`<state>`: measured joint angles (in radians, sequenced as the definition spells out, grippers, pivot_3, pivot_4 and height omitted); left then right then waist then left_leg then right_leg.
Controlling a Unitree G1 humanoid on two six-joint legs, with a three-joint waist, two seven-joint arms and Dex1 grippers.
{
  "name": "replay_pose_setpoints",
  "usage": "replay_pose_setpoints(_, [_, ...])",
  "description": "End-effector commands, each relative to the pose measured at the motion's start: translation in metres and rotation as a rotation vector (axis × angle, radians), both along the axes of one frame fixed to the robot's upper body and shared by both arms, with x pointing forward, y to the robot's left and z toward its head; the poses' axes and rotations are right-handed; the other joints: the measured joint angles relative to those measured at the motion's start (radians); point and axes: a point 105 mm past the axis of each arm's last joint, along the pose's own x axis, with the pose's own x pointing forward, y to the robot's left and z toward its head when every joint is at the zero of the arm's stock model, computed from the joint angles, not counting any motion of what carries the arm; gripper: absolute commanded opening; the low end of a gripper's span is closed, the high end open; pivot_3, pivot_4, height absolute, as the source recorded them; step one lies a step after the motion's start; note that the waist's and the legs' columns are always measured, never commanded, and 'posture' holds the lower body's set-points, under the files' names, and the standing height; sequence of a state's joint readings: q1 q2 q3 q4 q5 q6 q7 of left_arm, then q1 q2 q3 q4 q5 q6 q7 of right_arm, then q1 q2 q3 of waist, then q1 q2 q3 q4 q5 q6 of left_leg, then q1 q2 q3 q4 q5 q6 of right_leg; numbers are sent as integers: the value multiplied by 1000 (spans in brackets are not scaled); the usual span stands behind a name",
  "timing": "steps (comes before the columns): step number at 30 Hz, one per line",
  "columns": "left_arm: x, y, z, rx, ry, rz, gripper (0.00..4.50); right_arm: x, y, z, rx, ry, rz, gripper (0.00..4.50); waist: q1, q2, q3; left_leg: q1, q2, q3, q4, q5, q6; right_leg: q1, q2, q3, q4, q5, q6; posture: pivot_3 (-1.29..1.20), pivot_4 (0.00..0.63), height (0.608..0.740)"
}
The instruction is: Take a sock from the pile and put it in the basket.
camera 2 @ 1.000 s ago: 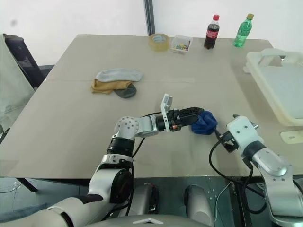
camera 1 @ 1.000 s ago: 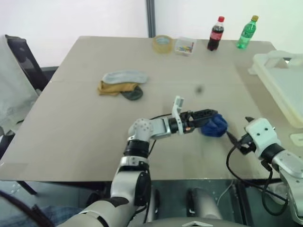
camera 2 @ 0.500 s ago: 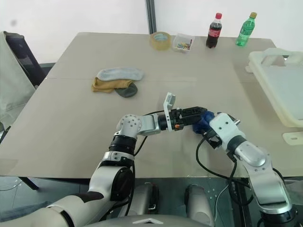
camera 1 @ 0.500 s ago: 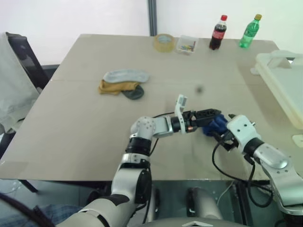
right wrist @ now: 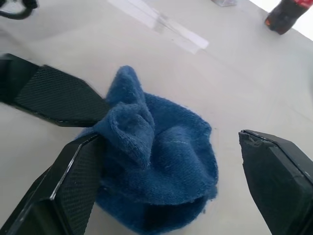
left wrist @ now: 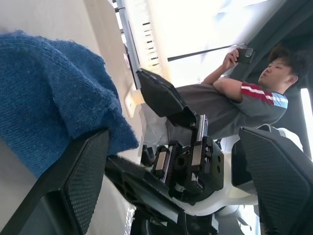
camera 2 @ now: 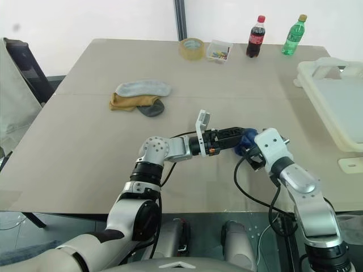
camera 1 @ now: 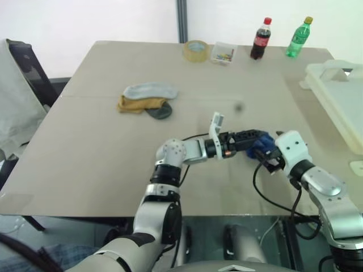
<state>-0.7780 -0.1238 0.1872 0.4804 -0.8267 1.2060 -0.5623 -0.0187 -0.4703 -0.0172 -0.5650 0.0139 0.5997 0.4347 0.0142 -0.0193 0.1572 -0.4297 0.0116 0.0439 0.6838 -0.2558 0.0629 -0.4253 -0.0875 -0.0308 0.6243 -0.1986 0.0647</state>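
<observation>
My gripper is to carry the blue sock [camera 1: 260,145] to the basket, and the sock will stay bunched because thick folds [right wrist: 168,154] lie doubled over in a compact heap.
A royal blue sock [camera 1: 262,142] lies crumpled on the table near the front, away from the pile [camera 1: 146,100] of a pale grey-blue, a mustard and a dark grey sock at the middle left. My left gripper [camera 1: 253,137] reaches across level, open, one finger [right wrist: 54,95] touching the blue sock's [left wrist: 49,83] side. My right gripper [right wrist: 168,188] comes from the right, open wide, with the blue sock [right wrist: 156,166] between its fingers. The white basket [camera 1: 336,90] stands at the table's right edge.
Along the far edge stand a tape roll [camera 1: 195,50], a small clear box [camera 1: 223,53], a cola bottle [camera 1: 260,38] and a green bottle [camera 1: 298,37]. A dark chair [camera 1: 25,71] is at the left. A standing person [left wrist: 244,88] holds a phone beyond the table's right edge.
My right gripper has moved in from the right until its open fingers stand on either side of the blue sock. The left arm and the sock have stayed put.
</observation>
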Motion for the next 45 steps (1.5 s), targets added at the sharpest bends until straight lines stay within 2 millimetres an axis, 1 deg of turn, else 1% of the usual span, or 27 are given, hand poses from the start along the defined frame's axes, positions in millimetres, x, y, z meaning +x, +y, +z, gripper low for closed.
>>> replay_pose_setpoints(1, [-5,-11,12,-38,-35,-30,4500,-4,6,18,1,-61,49,4438,0,0,0,0,0,0,0,0,0,0,0,0,0,0,0,0,150,740])
replay_pose_setpoints(3, [-5,-13,12,-38,-35,-30,4500,-3,7,19,-2,-63,58,4438,0,0,0,0,0,0,0,0,0,0,0,0,0,0,0,0,150,740])
replay_pose_setpoints(7, [-6,-14,12,-39,-37,-33,4500,2,4,22,9,-81,21,4438,0,0,0,0,0,0,0,0,0,0,0,0,0,0,0,0,150,740])
replay_pose_setpoints(19, [-5,-8,12,-41,-49,-19,4500,16,-23,19,-49,-83,-130,4438,0,0,0,0,0,0,1,0,0,0,0,0,1,0,0,0,150,740])
replay_pose_setpoints(27, [-6,1,14,-37,-90,-5,4500,20,-36,18,-22,-62,-215,4438,0,0,0,0,0,1,1,0,0,0,0,1,1,0,0,0,150,740])
replay_pose_setpoints(30, [-6,3,14,-29,-105,-1,4500,24,-42,22,84,-52,-285,4438,0,0,0,1,0,1,1,0,0,0,0,1,2,0,0,0,150,740])
replay_pose_setpoints(33, [-6,3,12,-21,-106,3,4500,27,-45,21,242,-1,-348,4438,-1,1,0,1,0,1,2,0,0,0,0,1,2,0,0,0,150,740])
replay_pose_setpoints(36, [-6,0,11,-16,-103,3,4500,25,-40,13,405,109,-368,4438,1,1,-1,0,0,0,2,0,0,0,0,1,2,0,0,0,150,740])
replay_pose_setpoints(39, [-7,-3,11,-16,-101,-7,4500,23,-35,12,568,183,-367,4438,0,1,-1,0,0,0,1,0,0,0,0,1,2,0,0,0,150,740])
replay_pose_setpoints(43, [-9,-5,10,-15,-101,-16,4500,20,-30,25,665,178,-314,4438,0,2,-1,0,0,0,1,0,0,0,0,1,2,1,0,0,150,740])
replay_pose_setpoints(45, [-8,-5,10,-15,-100,-16,4500,18,-27,33,655,145,-265,4438,0,2,-1,0,0,0,1,0,0,0,0,1,2,0,0,0,150,740])
